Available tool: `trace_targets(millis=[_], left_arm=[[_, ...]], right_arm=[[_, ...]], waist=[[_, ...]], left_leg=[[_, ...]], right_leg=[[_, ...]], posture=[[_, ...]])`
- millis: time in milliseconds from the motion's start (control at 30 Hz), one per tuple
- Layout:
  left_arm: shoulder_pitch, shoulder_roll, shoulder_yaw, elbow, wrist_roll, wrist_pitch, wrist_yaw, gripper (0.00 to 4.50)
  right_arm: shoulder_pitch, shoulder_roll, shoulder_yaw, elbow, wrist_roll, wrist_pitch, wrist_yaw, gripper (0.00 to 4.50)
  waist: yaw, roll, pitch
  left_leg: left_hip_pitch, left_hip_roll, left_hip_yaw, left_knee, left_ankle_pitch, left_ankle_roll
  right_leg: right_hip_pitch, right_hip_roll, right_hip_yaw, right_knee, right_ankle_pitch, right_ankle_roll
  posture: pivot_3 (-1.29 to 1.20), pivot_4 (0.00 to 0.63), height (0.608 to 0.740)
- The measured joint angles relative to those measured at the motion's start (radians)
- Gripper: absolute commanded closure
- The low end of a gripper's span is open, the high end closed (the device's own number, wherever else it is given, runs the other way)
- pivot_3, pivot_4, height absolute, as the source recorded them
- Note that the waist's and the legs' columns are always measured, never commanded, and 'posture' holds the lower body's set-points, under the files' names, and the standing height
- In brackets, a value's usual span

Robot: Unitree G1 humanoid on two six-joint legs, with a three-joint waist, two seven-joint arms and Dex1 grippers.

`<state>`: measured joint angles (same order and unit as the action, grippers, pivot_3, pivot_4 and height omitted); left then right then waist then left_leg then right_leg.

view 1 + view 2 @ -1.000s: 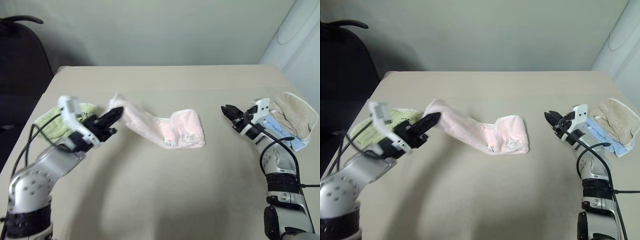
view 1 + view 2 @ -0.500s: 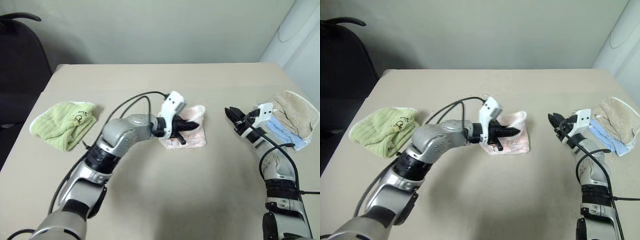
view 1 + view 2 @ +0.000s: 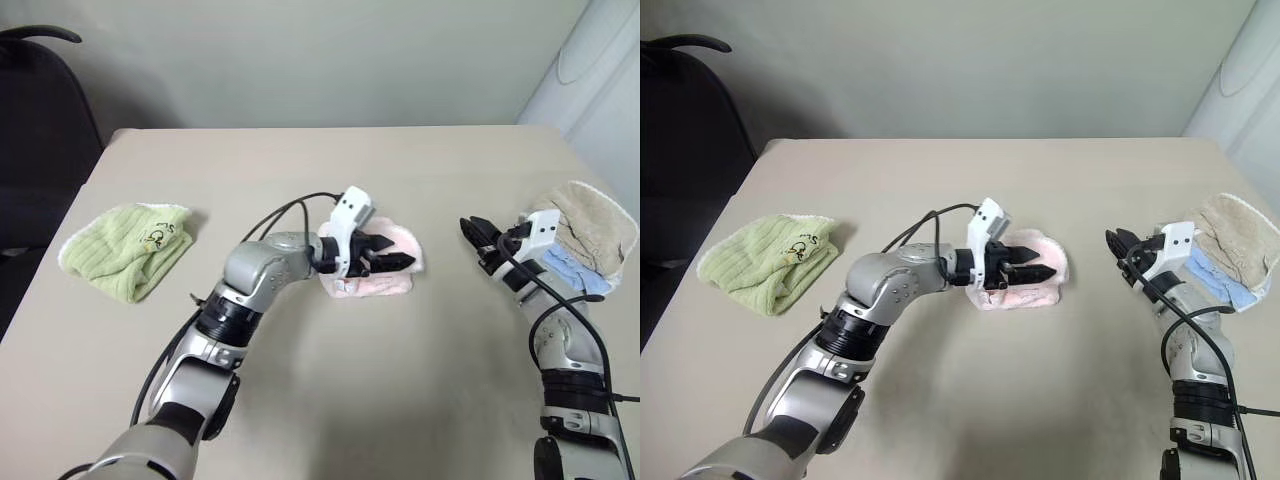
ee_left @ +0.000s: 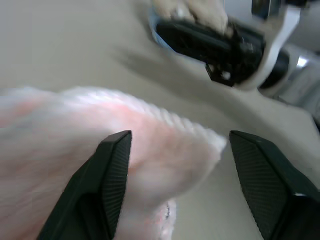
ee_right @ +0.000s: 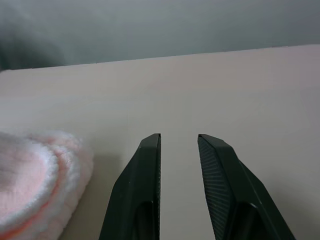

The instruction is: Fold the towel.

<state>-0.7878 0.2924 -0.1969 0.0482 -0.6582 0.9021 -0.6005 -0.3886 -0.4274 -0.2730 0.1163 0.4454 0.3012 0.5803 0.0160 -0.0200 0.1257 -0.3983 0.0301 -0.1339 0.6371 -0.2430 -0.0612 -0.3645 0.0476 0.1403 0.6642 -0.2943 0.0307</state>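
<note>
My left gripper is reaching across the pink towel (image 3: 398, 238), so it should move back and grab the edge (image 3: 332, 285) facing the lime-green cloth while my right gripper braces the rounded fold.
The pale pink towel (image 3: 375, 283) lies doubled over in a small bundle at the middle of the table. My left arm reaches across from the left, and its gripper (image 3: 395, 252) hovers just over the bundle, pointing right. In the left wrist view this gripper (image 4: 180, 135) is open wide, with the towel's (image 4: 100, 150) folded edge lying loose between the fingers (image 4: 107, 185). My right gripper (image 3: 472, 228) hangs to the right of the towel, apart from it. Its fingers (image 5: 145, 185) stand a narrow gap apart with nothing between them, and the towel's (image 5: 35, 170) rounded fold shows beside them.
A lime-green ribbed cloth (image 3: 130, 245) lies at the table's left side. A beige towel with a light blue cloth (image 3: 590, 235) sits at the right edge, just behind my right wrist. A dark chair (image 3: 40, 120) stands beyond the left corner. Bare table (image 3: 330, 380) stretches in front.
My left gripper carried the towel's left end across to the right, laid it over the other half and opened. The right gripper's fingers parted slightly; that arm barely moved.
</note>
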Motion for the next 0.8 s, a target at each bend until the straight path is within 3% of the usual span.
trace_targets(millis=[33,67,167,267,400,500,633,800], left_arm=[[0.010,0.000,0.029,-0.017,-0.010,0.002,0.007,1.25],[0.020,-0.001,0.060,-0.036,-0.017,0.003,0.023,1.25],[0.046,0.008,0.145,-0.073,-0.021,0.004,0.066,1.84],[0.078,0.057,0.175,-0.104,0.004,-0.002,0.079,2.96],[0.097,0.132,0.125,-0.110,0.086,-0.053,0.019,4.42],[0.110,0.142,0.029,-0.098,0.158,-0.104,-0.039,4.42],[0.151,0.139,-0.126,0.010,0.304,-0.199,-0.077,4.42],[0.164,0.126,-0.175,0.073,0.422,-0.332,-0.090,4.42]], right_arm=[[-0.012,-0.006,0.010,0.005,-0.001,0.000,0.012,4.45],[-0.028,-0.010,0.017,0.014,-0.002,0.000,0.023,4.45],[-0.063,-0.026,0.041,0.023,-0.004,0.004,0.060,4.50],[-0.077,-0.042,0.067,-0.010,0.007,0.040,0.108,4.50],[-0.077,-0.045,0.140,-0.111,0.040,0.112,0.167,4.50],[-0.081,-0.020,0.219,-0.139,0.027,0.137,0.175,4.50],[-0.076,-0.002,0.338,-0.025,-0.078,0.135,0.170,4.50],[-0.051,0.002,0.387,0.072,-0.164,0.067,0.167,4.50]], waist=[[0.000,0.000,0.000],[-0.001,0.000,0.000],[0.000,0.000,0.000],[0.000,0.000,0.000],[0.000,0.000,0.000],[0.001,-0.001,-0.001],[0.001,-0.002,-0.001],[0.004,0.000,-0.011]], left_leg=[[0.000,0.000,0.000,0.000,0.000,0.000],[0.000,0.000,0.000,0.000,0.000,0.000],[0.000,0.000,0.000,0.001,0.000,0.000],[0.000,0.000,0.000,0.001,0.000,0.000],[0.000,0.000,0.000,0.002,0.000,0.000],[0.000,0.000,-0.001,0.004,0.000,0.000],[-0.001,0.000,-0.002,0.004,-0.001,0.002],[0.004,0.000,-0.003,0.005,-0.003,0.005]], right_leg=[[0.000,0.000,0.000,0.000,0.000,0.000],[0.000,0.000,0.000,0.000,0.000,0.000],[0.000,0.000,0.000,0.000,0.000,0.000],[0.000,0.000,0.000,0.000,0.000,0.000],[0.000,0.000,-0.001,0.000,0.000,0.000],[0.001,0.000,-0.001,0.000,0.000,0.000],[0.000,-0.001,-0.001,0.000,0.000,0.000],[0.006,-0.001,-0.001,-0.001,0.000,0.000]], posture=[[0.00,0.150,0.740],[0.00,0.150,0.740],[0.00,0.150,0.740],[0.00,0.150,0.740],[0.00,0.150,0.740],[0.00,0.150,0.740],[0.00,0.150,0.740],[0.00,0.150,0.740]])
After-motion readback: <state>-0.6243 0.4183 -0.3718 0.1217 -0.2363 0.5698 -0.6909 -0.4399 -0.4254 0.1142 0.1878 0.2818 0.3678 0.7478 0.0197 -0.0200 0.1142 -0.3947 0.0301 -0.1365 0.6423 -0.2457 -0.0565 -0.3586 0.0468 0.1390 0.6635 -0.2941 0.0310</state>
